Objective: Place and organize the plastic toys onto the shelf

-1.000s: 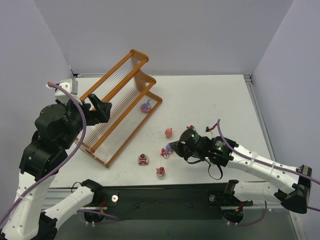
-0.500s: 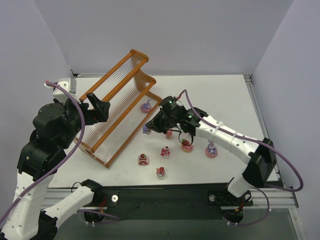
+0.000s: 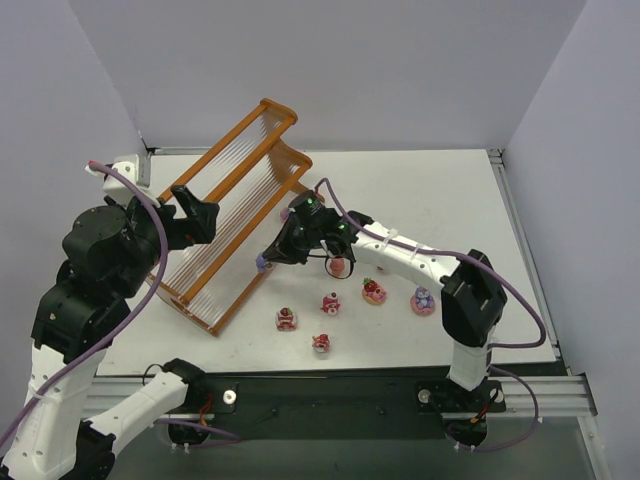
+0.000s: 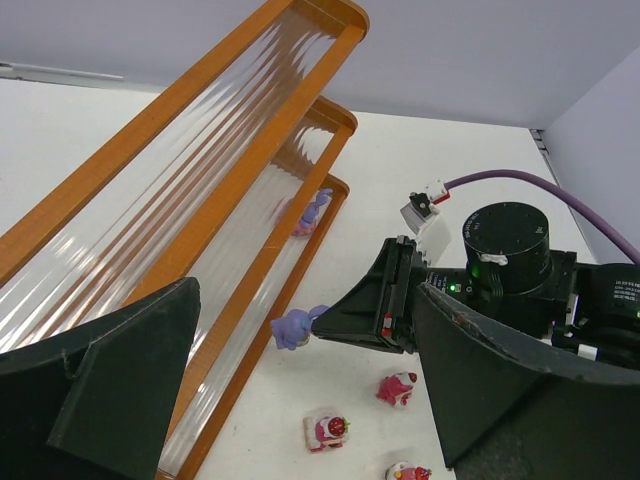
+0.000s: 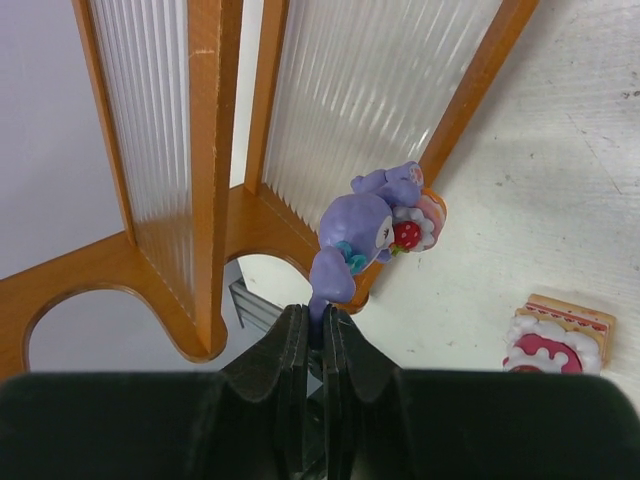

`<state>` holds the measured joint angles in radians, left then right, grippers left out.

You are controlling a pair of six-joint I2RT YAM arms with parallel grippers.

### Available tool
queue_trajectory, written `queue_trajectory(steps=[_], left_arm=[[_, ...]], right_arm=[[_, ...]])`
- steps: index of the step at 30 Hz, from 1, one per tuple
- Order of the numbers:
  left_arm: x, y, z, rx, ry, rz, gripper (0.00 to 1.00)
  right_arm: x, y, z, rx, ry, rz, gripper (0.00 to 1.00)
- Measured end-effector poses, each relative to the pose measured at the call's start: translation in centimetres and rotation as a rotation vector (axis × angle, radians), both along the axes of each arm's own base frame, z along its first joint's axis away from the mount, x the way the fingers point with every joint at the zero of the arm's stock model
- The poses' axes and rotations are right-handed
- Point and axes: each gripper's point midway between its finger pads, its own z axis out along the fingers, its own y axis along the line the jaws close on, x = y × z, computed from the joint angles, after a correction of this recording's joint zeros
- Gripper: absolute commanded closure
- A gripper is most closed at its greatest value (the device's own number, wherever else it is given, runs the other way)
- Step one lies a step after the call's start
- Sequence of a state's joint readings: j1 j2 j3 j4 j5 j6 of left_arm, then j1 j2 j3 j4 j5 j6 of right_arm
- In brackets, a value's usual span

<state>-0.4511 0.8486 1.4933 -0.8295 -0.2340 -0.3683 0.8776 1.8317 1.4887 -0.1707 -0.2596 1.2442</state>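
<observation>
The lowest level is open beside the purple bunny (image 3: 263, 263), so my right gripper goes on over the front rail and releases the bunny on the clear panel (image 3: 257, 250).
My right gripper (image 3: 268, 260) is shut on the ear of a purple bunny toy (image 5: 365, 235) that carries a pink cupcake. The bunny (image 3: 262, 264) hangs beside the front rail of the orange shelf (image 3: 232, 308), and I cannot tell whether it touches the rail. In the left wrist view the bunny (image 4: 292, 328) sticks out from the right gripper's tip (image 4: 318, 325), beside the shelf (image 4: 120, 160). My left gripper (image 3: 197, 212) stands open and empty over the shelf's left part. Another purple toy (image 4: 312, 213) lies by the far end of the lowest tier.
Several pink and red toys lie on the table right of the shelf: one (image 3: 340, 266) under the right arm, others (image 3: 331, 302), (image 3: 374, 291), (image 3: 423, 301), (image 3: 287, 319), (image 3: 322, 344) nearer the front. A pink cake toy (image 5: 555, 335) sits at the right wrist view's edge.
The right arm has carried the purple bunny left to the shelf's front rail. The left arm has barely moved.
</observation>
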Motion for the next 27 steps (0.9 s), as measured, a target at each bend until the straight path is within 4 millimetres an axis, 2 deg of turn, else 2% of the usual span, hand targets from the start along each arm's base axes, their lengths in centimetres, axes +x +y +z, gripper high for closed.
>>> queue_trajectory(steps=[6,18,27], left_arm=[[0.2,-0.1,-0.2,0.01,0.006,-0.002,0.03],[1.0,-0.5,-0.8,0.022,0.031,-0.002,0.03],[1.2,-0.6,-1.0,0.025,0.036,-0.002,0.03]], right_arm=[[1.3,0.8,-0.5,0.03,0.004,-0.031,1.0],[5.1,1.5,-4.1,-0.005,0.012,-0.128,1.0],[6.7,3.0,-4.9,0.021,-0.013,-0.144,1.0]])
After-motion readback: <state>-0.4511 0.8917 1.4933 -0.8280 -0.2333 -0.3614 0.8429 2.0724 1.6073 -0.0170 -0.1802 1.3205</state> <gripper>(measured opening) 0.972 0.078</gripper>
